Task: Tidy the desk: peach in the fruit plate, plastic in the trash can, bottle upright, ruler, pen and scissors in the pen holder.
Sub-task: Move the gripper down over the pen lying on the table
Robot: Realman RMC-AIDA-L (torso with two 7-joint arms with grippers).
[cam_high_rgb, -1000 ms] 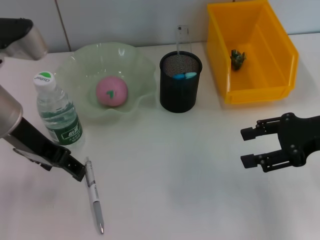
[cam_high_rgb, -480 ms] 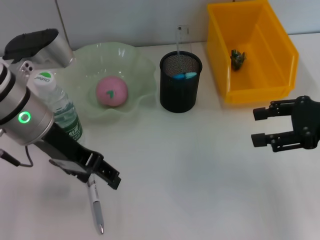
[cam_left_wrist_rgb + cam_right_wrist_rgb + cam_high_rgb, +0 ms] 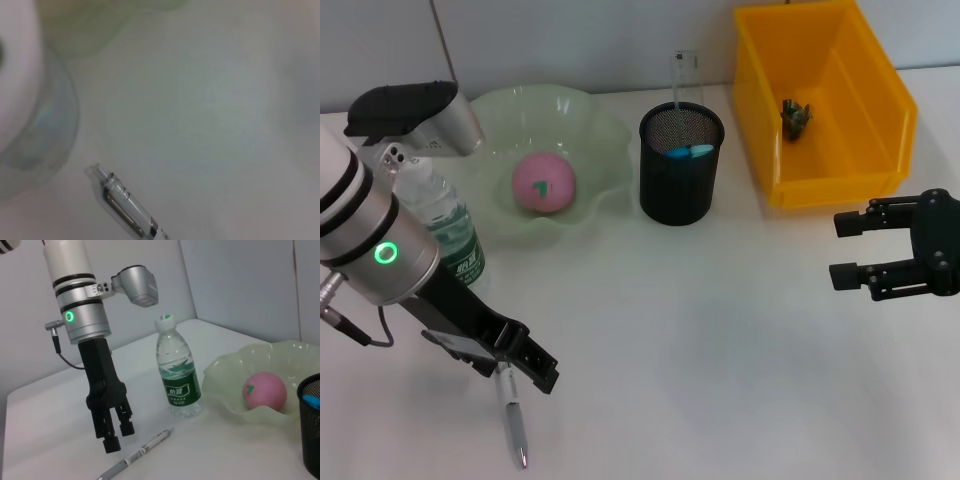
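The pen (image 3: 131,206) lies at a slant to my left gripper's fingers and the bottle is close by, so next my left gripper turns around and straddles the pen's body (image 3: 510,396) squarely before it closes.
A silver pen (image 3: 511,418) lies on the white desk near the front left; the left wrist view shows its clip end (image 3: 129,208). My left gripper (image 3: 542,372) hangs just above the pen's far end, fingers (image 3: 111,444) wide open and holding nothing. The water bottle (image 3: 448,238) stands upright behind it. The pink peach (image 3: 543,183) rests in the green fruit plate (image 3: 605,135). The black mesh pen holder (image 3: 681,175) contains a clear ruler (image 3: 682,75) and blue-handled scissors (image 3: 688,151). Crumpled plastic (image 3: 795,117) lies in the yellow trash can (image 3: 880,110). My right gripper (image 3: 848,250) hovers open at the right.
The bottle (image 3: 178,375) stands close beside the left arm (image 3: 82,315), between it and the plate (image 3: 225,370). A grey wall runs along the desk's back edge.
My left arm swung in from the left edge and its gripper moved rightward over the pen's upper end. The right gripper drifted right and slightly up.
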